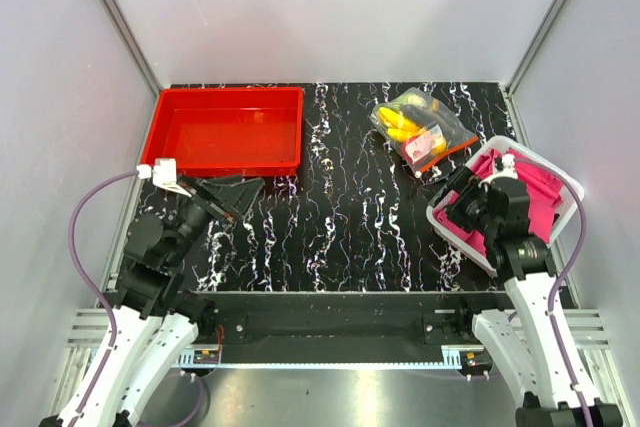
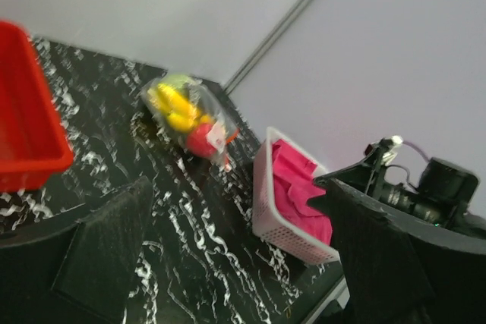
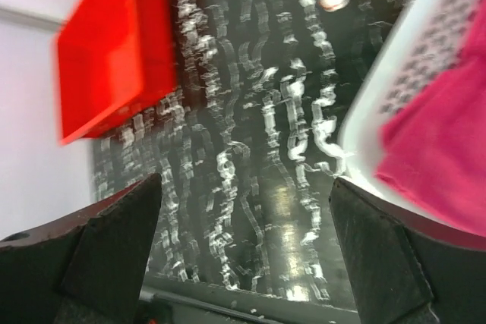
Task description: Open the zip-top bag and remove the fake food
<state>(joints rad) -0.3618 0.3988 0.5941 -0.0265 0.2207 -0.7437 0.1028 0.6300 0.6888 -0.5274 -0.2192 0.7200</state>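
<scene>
My left gripper should now go along the clear path to the bag's free corner at the orange-red strip's near end [image 1: 419, 173] and close at that corner [image 1: 414, 165].
The zip-top bag [image 1: 420, 132] lies shut on the black marbled table at the back right, its orange-red strip toward the bin. Inside it I see the fake food: yellow bananas [image 1: 400, 125], a red piece [image 1: 428, 150] and a green piece. The left wrist view shows the bag [image 2: 190, 115] with bananas [image 2: 176, 108] and red fruit [image 2: 199, 142]. My left gripper [image 1: 232, 190] is open and empty by the red tray's front edge, far left of the bag. My right gripper [image 1: 458, 199] is open and empty over the white bin's left rim, in front of the bag.
A red tray [image 1: 225, 130] sits at the back left, empty. A white perforated bin [image 1: 545, 172] with pink cloth [image 1: 530, 202] stands at the right edge, also shown in the left wrist view [image 2: 281, 218]. White walls enclose the table.
</scene>
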